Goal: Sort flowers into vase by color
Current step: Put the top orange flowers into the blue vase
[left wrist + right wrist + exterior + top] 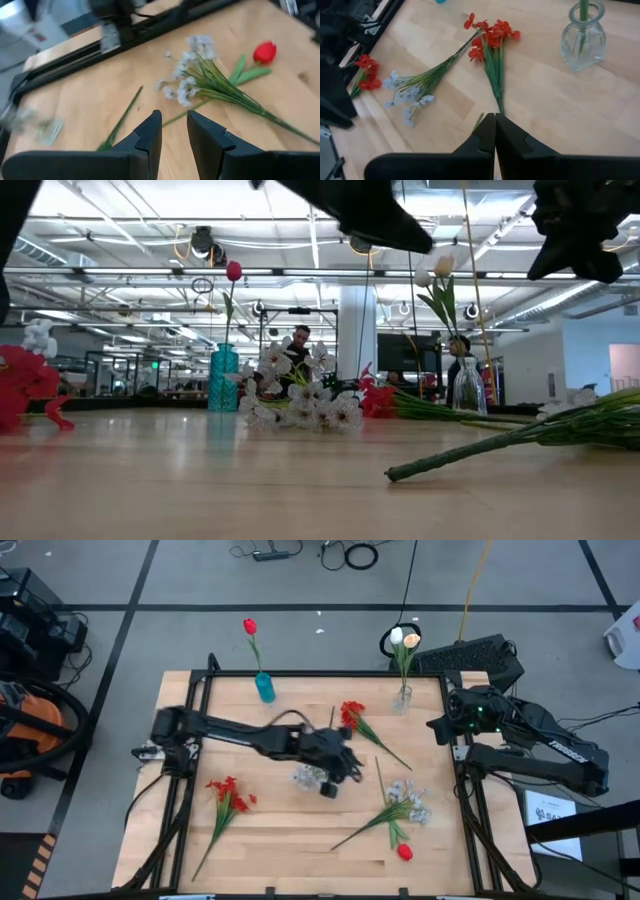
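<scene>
The red cluster (353, 714) next to the glass vase has its stem (376, 739) pointing at the robot's right gripper, so that gripper should pick it up and hand it to the left gripper.
My left gripper (335, 772) hangs open over the table's middle, just right of a pale spray (308, 777) that lies flat and shows in the low view (300, 405). In its wrist view the fingers (174, 132) are apart with nothing between them. Beyond them lie a second pale spray (192, 82) and a red tulip bud (265, 51). Red clustered blooms (352, 716) lie near the glass vase (402, 698), which holds cream tulips (403, 638). A blue vase (264, 688) holds one red tulip (250, 627). Another red cluster (228, 794) lies front left. My right gripper (495, 120) is shut.
My right arm (520, 735) waits past the table's right edge, its gripper (437, 727) near the glass vase. A bare green stem (122, 120) lies on the wood. Black rails (190, 700) frame the table. Both vases stand along the far edge.
</scene>
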Robot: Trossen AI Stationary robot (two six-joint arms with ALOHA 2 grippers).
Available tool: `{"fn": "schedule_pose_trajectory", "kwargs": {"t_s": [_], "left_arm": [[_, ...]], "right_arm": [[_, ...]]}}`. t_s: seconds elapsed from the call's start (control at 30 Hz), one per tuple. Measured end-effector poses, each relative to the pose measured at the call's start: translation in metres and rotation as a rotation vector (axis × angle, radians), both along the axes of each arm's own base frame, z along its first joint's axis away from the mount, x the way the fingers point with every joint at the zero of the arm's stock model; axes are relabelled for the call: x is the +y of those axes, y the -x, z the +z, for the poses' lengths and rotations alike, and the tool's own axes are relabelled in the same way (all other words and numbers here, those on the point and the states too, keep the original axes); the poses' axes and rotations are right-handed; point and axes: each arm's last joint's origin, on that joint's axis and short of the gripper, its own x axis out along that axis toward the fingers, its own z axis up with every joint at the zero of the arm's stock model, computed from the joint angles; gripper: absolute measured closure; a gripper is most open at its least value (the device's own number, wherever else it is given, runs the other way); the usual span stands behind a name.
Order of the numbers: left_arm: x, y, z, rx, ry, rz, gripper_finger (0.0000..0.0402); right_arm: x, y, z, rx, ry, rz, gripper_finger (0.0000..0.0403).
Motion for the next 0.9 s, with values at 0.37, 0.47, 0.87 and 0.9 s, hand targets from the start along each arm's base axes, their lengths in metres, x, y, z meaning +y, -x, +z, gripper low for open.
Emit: {"fn": "schedule_pose_trajectory", "kwargs": {"t_s": [0.37,0.47,0.87,0.9], "left_arm": [[-0.002,-0.076,-0.047,0.076,-0.202,-0.234,0.0302],[-0.002,-0.084,-0.067,0.107,-0.193,-0.247,0.0302],[0.009,-0.091,-0.123,0.225,-0.142,-0.243,0.0302],[0.009,-0.091,-0.121,0.225,-0.139,-0.209,0.0302]], "right_arm": [[0.004,-0.002,0.0,0.002,0.005,0.061,0.0403],[0.005,-0.002,0.0,0.001,0.004,0.072,0.0403],[0.007,-0.003,0.0,-0.011,-0.029,0.067,0.0403],[0.007,-0.003,0.0,-0.015,-0.044,0.073,0.0403]]}}
